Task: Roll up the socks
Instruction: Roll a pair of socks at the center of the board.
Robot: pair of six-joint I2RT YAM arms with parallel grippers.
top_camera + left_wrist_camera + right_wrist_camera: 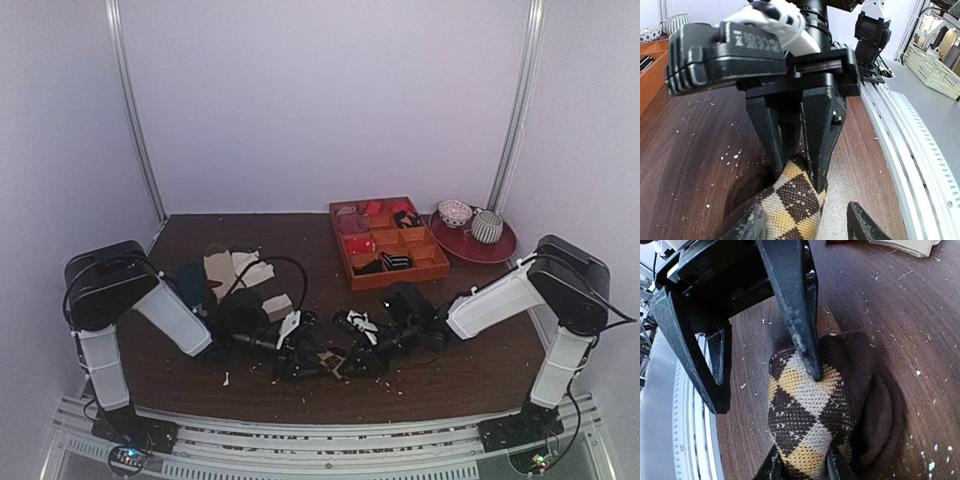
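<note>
My right gripper is pinching just the tip of the argyle socks (799, 172), so my left gripper should hold the bundle (792, 210) while my right gripper opens and straddles it.
The argyle socks (335, 365) lie bunched near the table's front edge, between both grippers. In the right wrist view the brown, cream and yellow diamond bundle (807, 410) has a dark brown end folded round its right side. My right gripper (802, 471) is shut on its near end. In the left wrist view the socks (795, 205) rise between my left gripper (802, 225), whose fingers stand wide apart; the left finger touches the fabric, the right one stands clear. The right gripper's fingers (822, 135) pinch the sock tip there. One left fingertip (807, 357) rests on the bundle.
An orange compartment tray (338, 240) with small items and a red plate (500, 250) with cups stand at the back right. Cream and striped socks (238, 268) and a teal sock (190, 282) lie by the left arm. Crumbs dot the wood. The metal rail (905, 150) runs along the table's front edge.
</note>
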